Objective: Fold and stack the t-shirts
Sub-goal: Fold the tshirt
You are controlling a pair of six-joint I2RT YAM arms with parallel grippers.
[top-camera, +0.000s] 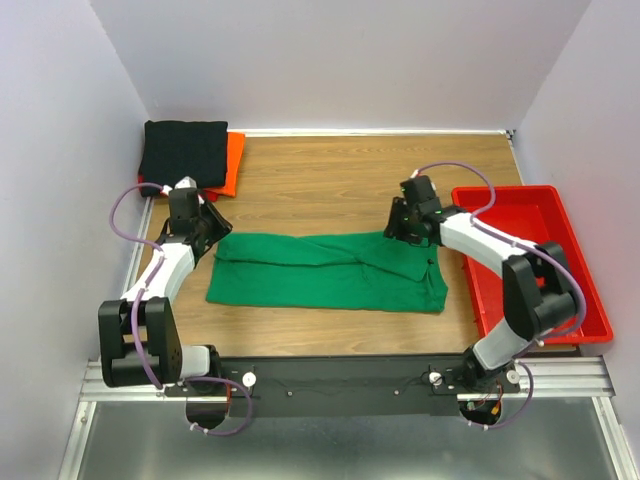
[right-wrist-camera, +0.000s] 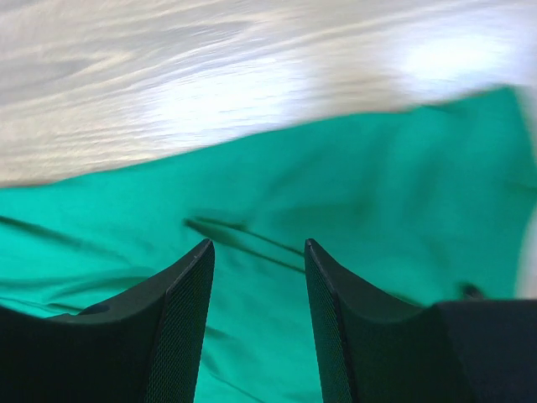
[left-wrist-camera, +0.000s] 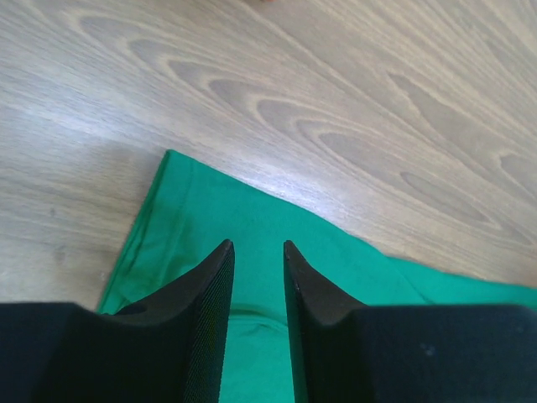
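Note:
The robot's right gripper should pinch the upper layer (top-camera: 370, 264) and pull it flat before folding, since a slanted crease (top-camera: 394, 271) crosses the green t-shirt's end near the red tray.
A green t-shirt (top-camera: 330, 270) lies folded lengthwise into a long band across the middle of the table. A folded black t-shirt (top-camera: 183, 152) rests on an orange-red one (top-camera: 232, 160) at the back left corner. My left gripper (top-camera: 208, 228) hovers over the green shirt's left end, jaws open and empty; the cloth shows between them in the left wrist view (left-wrist-camera: 252, 227). My right gripper (top-camera: 398, 228) is over the shirt's back right edge, jaws open and empty above green cloth in the right wrist view (right-wrist-camera: 336, 168).
A red plastic tray (top-camera: 545, 250) stands at the right edge of the table, under my right arm. Bare wood lies behind the green shirt and in front of it. Walls close in on the left, right and back.

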